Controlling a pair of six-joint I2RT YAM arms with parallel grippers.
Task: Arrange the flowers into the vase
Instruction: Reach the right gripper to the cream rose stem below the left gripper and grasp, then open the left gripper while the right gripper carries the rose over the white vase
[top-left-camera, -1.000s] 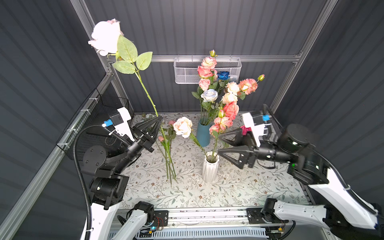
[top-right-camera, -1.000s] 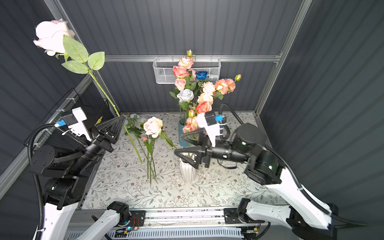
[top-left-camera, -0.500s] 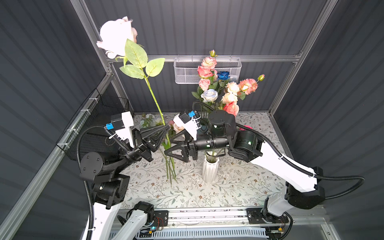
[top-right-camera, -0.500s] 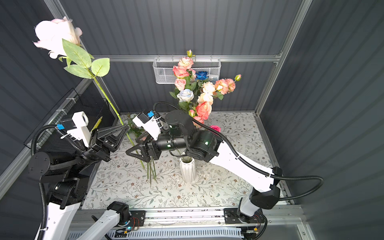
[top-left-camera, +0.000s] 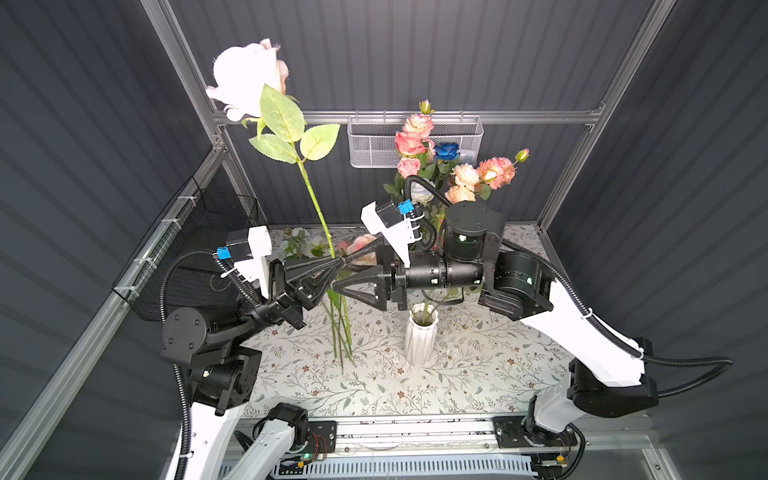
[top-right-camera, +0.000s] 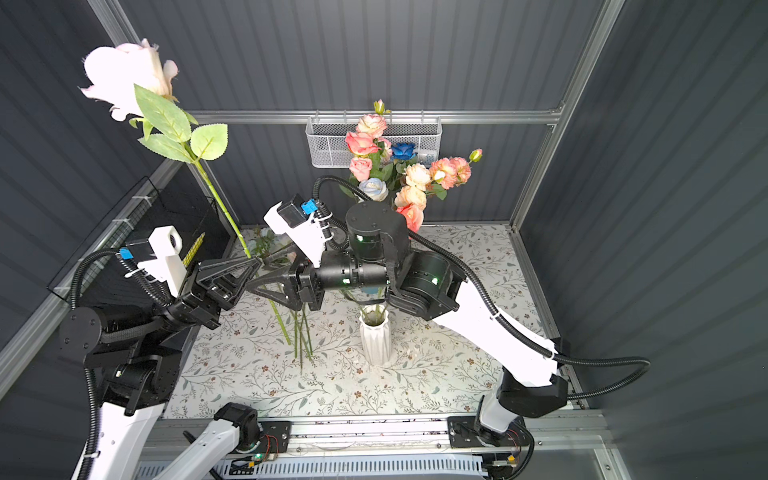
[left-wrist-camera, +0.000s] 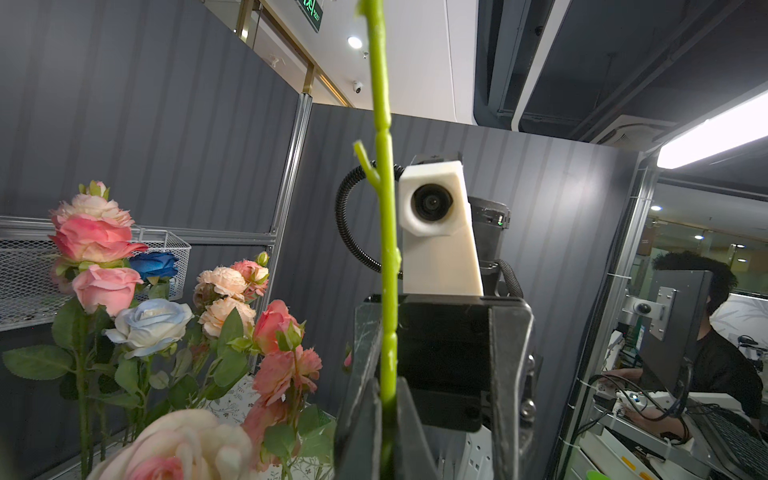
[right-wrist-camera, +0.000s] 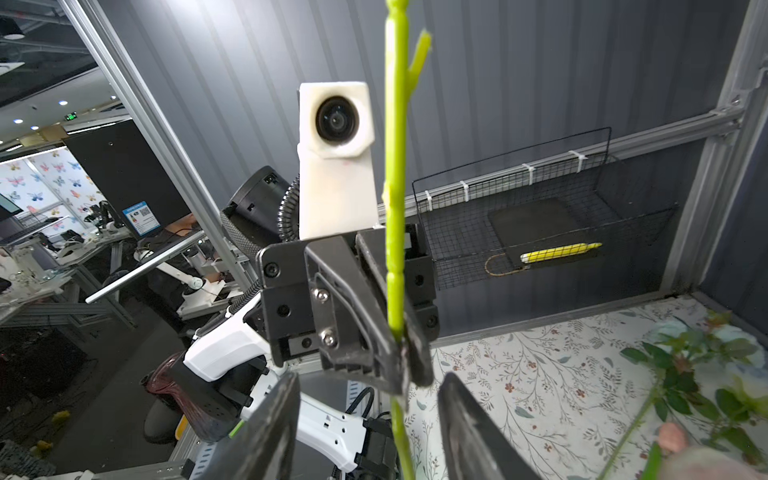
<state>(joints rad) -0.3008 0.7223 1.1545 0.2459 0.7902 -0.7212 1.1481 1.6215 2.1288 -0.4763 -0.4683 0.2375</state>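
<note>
The white ribbed vase (top-left-camera: 421, 340) stands under my right arm, so next my right gripper takes the pale pink rose's stem (right-wrist-camera: 400, 428) below my left gripper before it opens.
A pale pink rose (top-left-camera: 249, 79) (top-right-camera: 124, 79) stands upright on a long green stem (left-wrist-camera: 386, 249). My left gripper (top-left-camera: 338, 262) (top-right-camera: 257, 261) (left-wrist-camera: 388, 415) is shut on the stem low down. My right gripper (top-left-camera: 340, 275) (top-right-camera: 257, 275) (right-wrist-camera: 368, 424) reaches across from the right. It is open, its fingers either side of the stem (right-wrist-camera: 395, 208) just below the left grip, not touching it. The white ribbed vase (top-left-camera: 420, 338) (top-right-camera: 376, 338) stands under the right arm with green stems in its mouth. More flowers (top-left-camera: 361, 247) lie on the table behind the grippers.
A bouquet of pink, peach, pale blue and deep blue blooms (top-left-camera: 449, 174) (left-wrist-camera: 124, 282) rises at the back behind the right arm. A silver mesh basket (top-left-camera: 415, 139) hangs on the back wall, a black wire basket (top-left-camera: 195, 257) on the left wall. A floral mat (top-left-camera: 478, 374) covers the table.
The right arm has swung from the right side across to the left gripper, and its jaws have narrowed around the rose's stem. The left gripper has carried the rose a little rightwards.
</note>
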